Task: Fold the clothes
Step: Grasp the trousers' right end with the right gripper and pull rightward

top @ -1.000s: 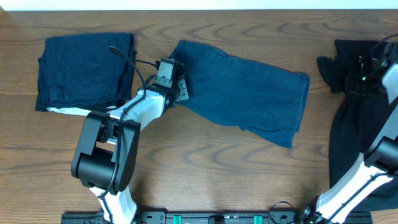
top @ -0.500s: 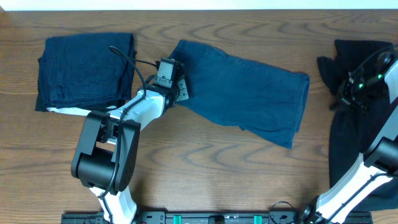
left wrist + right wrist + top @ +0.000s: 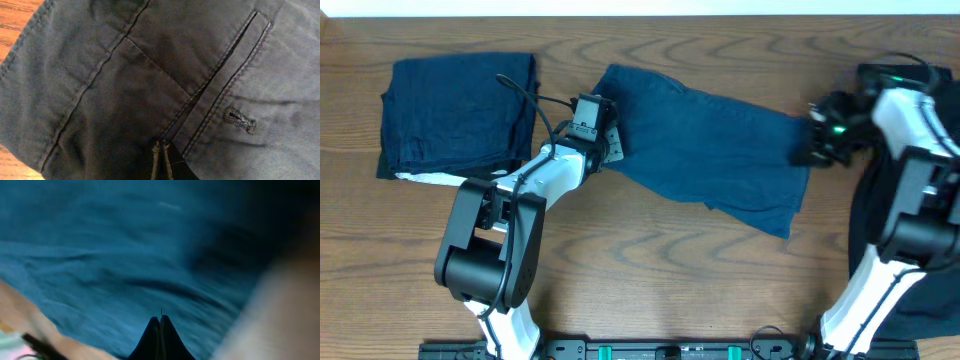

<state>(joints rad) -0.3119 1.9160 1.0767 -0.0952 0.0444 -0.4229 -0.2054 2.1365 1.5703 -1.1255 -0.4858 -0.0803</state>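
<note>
I see the dark navy garment's back edge (image 3: 745,102) slanting toward me near the black clothes, so my right gripper should press that garment's end (image 3: 783,138) and push it back square before folding.
A dark navy denim-like garment (image 3: 710,150) lies spread across the middle of the table. In the left wrist view (image 3: 200,75) it shows stitched seams and a buttonhole. My left gripper (image 3: 610,142) rests at its left edge, fingers (image 3: 161,149) nearly shut on the fabric. My right gripper (image 3: 812,148) is over the garment's right edge. Its fingers (image 3: 160,321) are shut and empty above blurred blue fabric (image 3: 100,255). Black clothes (image 3: 875,225) lie piled at the far right.
A folded navy garment (image 3: 460,115) lies at the far left, a white strip showing under its front edge. A black rail (image 3: 650,260) runs along the front. The right arm stands over the black pile.
My right gripper has swung left from the black pile to the right edge of the denim-like garment. The left arm and all clothes have not moved.
</note>
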